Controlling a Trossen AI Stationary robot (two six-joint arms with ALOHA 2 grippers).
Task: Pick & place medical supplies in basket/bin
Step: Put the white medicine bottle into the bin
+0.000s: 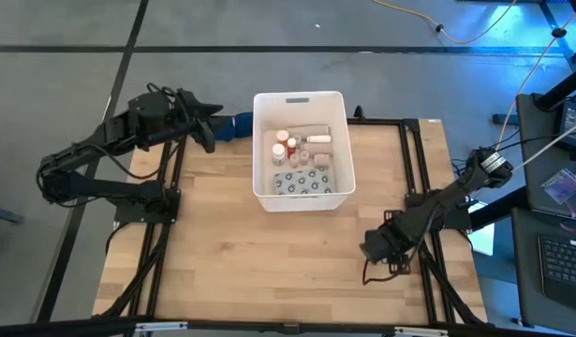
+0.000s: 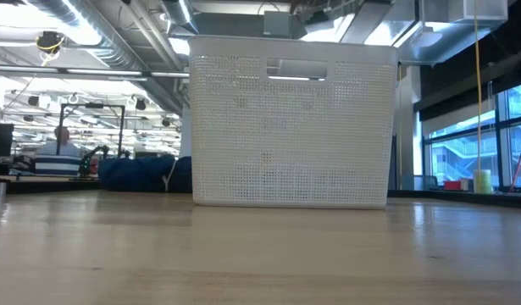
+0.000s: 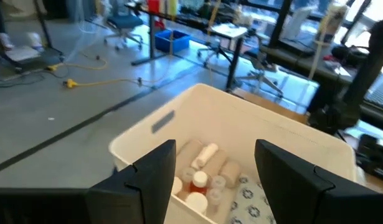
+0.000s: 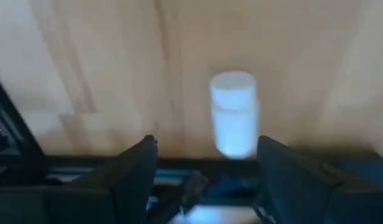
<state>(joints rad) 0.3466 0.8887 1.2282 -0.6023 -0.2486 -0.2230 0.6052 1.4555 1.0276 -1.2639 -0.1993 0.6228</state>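
I keep moving my right gripper to the white bottle (image 4: pixel 235 127) until the open fingers are on either side of its cap (image 4: pixel 233 87), then close them, because the bottle is clear of its neighbours and fits between the fingers.
The white bin (image 1: pixel 302 192) stands at the middle of the table's far half and holds several small supplies: white-capped bottles (image 1: pixel 286 148), some with red bodies, beige rolls (image 3: pixel 192 151) and a patterned pack (image 1: pixel 302 180). My left gripper (image 1: pixel 213 126) hovers open by the bin's far left corner, above rim height, with nothing between its fingers (image 3: pixel 216 149). My right gripper (image 1: pixel 374 251) points down, open, near the table's right rail. A white bottle (image 4: pixel 235 112) rests on the wood just beyond its fingers (image 4: pixel 208 142); the blur hides whether it stands or lies.
A dark blue cloth (image 1: pixel 236 126) lies beside the bin's left side, near its far end. Black frame rails (image 1: pixel 414 178) run along the table's left and right sides. Bare wood (image 1: pixel 269 262) fills the near half. A person (image 2: pixel 61 144) sits far off in the room.
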